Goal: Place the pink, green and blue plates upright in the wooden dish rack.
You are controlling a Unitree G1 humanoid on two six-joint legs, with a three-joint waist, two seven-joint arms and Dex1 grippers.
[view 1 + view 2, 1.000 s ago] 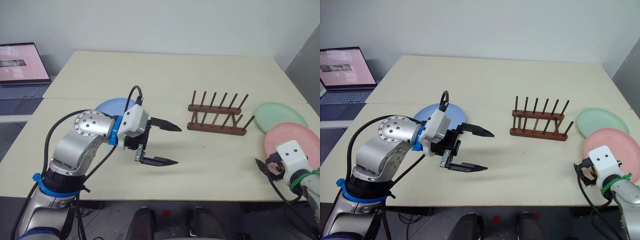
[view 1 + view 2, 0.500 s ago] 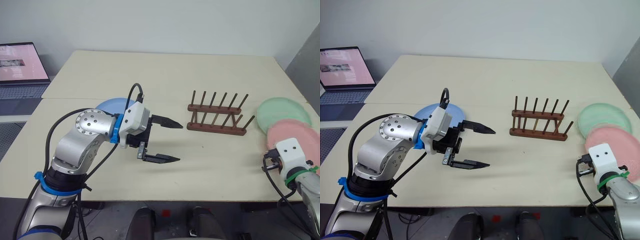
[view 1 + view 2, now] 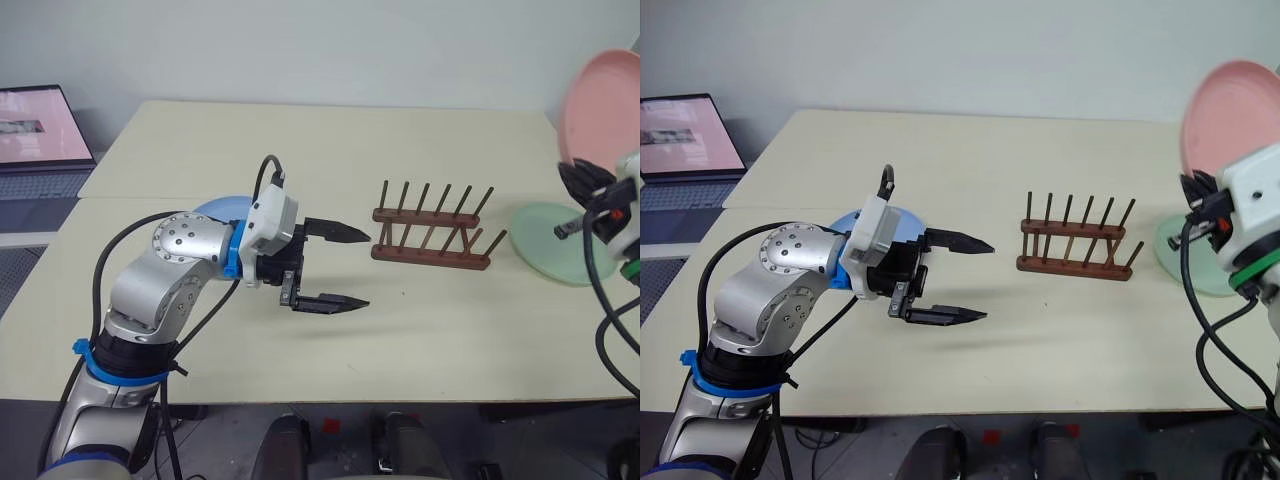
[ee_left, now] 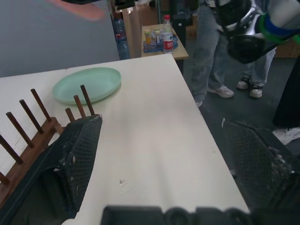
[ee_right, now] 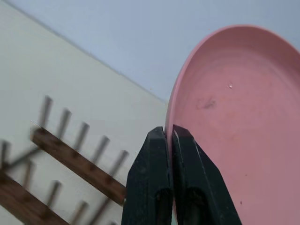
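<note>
I should turn the pink plate (image 3: 605, 110) upright with my right gripper and lower it into the dish rack's end slot (image 3: 470, 235) beside the green plate, because the pink plate is slanted beyond the dish rack.
My right gripper (image 5: 168, 133) is shut on the rim of the pink plate (image 5: 234, 117), which it holds tilted up in the air at the table's right side, above the green plate (image 3: 555, 245). The green plate lies flat on the table just right of the wooden dish rack (image 3: 435, 235), whose pegs stand bare. The blue plate (image 3: 215, 210) lies flat behind my left arm, mostly hidden by it. My left gripper (image 3: 366, 270) hovers open and empty left of the rack, pointing toward it.
A laptop (image 3: 40, 125) stands on a separate surface at the far left. In the left wrist view, a person's legs (image 4: 220, 47) and a small table with bottles (image 4: 161, 40) are beyond the table's right edge.
My right gripper shut on the pink plate's rim and lifted it from the table high into the air, tilting it upright. The left gripper stayed open and almost still.
</note>
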